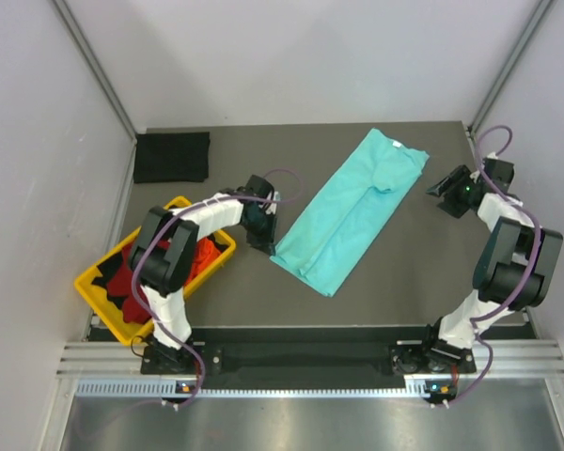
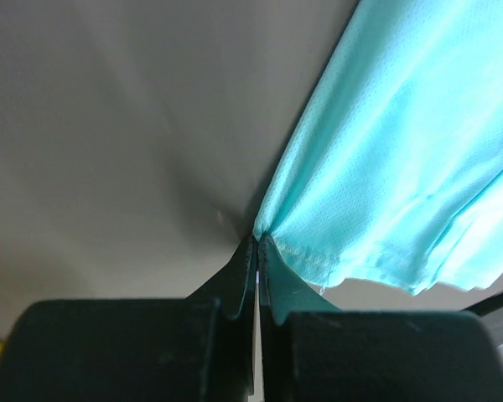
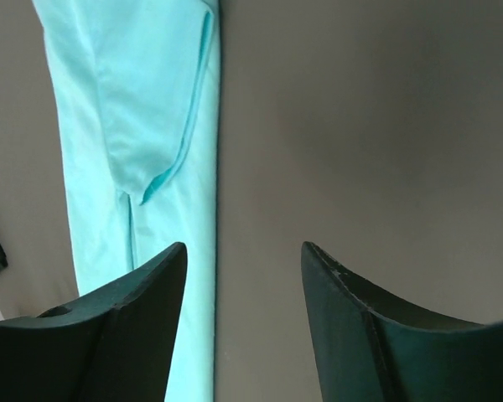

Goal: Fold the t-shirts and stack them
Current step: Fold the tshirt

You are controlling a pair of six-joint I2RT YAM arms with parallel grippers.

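The mint-teal t-shirt (image 1: 350, 218) lies at a slant across the table, so the left gripper should open and the right gripper should move its far end (image 1: 421, 167) over to make the t-shirt straight before folding.
The mint-teal t-shirt (image 1: 350, 212) lies on the dark table, folded lengthwise into a long strip running from near left to far right, white neck label at its far end. My left gripper (image 1: 263, 242) is shut on the shirt's near-left hem corner (image 2: 287, 243), close to the table. My right gripper (image 1: 442, 191) is open and empty just right of the shirt's far end; the shirt's edge and a folded sleeve (image 3: 142, 134) show left of its fingers (image 3: 142, 293). A folded black t-shirt (image 1: 172, 156) lies at the far left. Red and black shirts (image 1: 132, 277) fill the tray.
The yellow plastic tray (image 1: 105, 308) stands at the near left, beside the left arm. White walls and metal frame posts close in the table on three sides. Bare dark table (image 1: 423, 272) shows right of the teal shirt.
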